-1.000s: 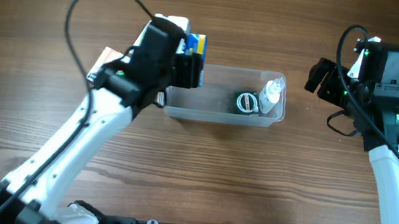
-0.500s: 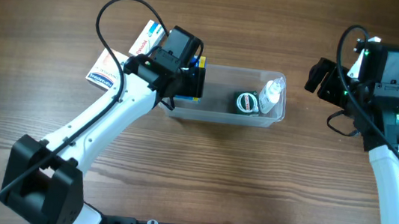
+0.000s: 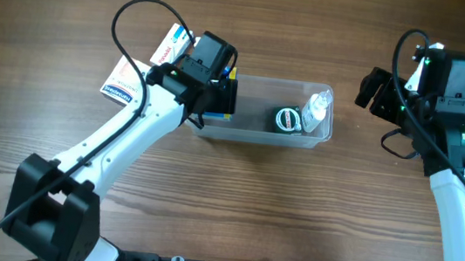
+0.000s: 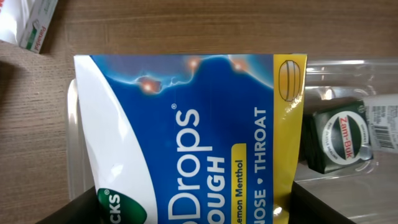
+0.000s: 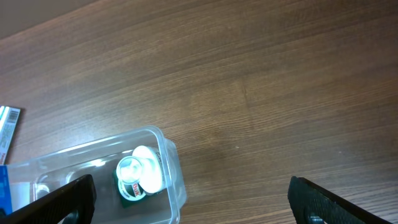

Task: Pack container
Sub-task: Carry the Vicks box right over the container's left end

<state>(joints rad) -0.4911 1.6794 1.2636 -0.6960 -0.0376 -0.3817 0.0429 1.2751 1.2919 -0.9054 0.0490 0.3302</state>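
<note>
My left gripper needs to open, close its fingers and push the box's side [image 4: 199, 152] down inside, since the cough drops box's top edge [image 4: 193, 57] is above the container's rim.
The clear plastic container [image 3: 250, 134] lies mid-table; it also shows in the right wrist view [image 5: 174, 186] and the left wrist view [image 4: 348, 68]. In its right end lie a green Zam-Buk tin [image 3: 287, 119] [image 4: 339, 140] and a small white bottle [image 3: 316, 107] [image 5: 148, 168]. My left gripper [image 3: 222, 87] is shut on a blue, white and yellow cough drops box [image 4: 186, 130] and holds it over the container's left end. My right gripper [image 3: 371, 87] is open and empty, right of the container.
Two small white boxes lie left of the container, one with red print [image 3: 169, 42] and one with blue print [image 3: 122, 83]. A corner of a box shows in the left wrist view [image 4: 28, 22]. Bare wooden table [image 3: 294, 208] surrounds everything.
My left gripper has carried the cough drops box from the container's far left corner to just over its left end. The right arm has not moved.
</note>
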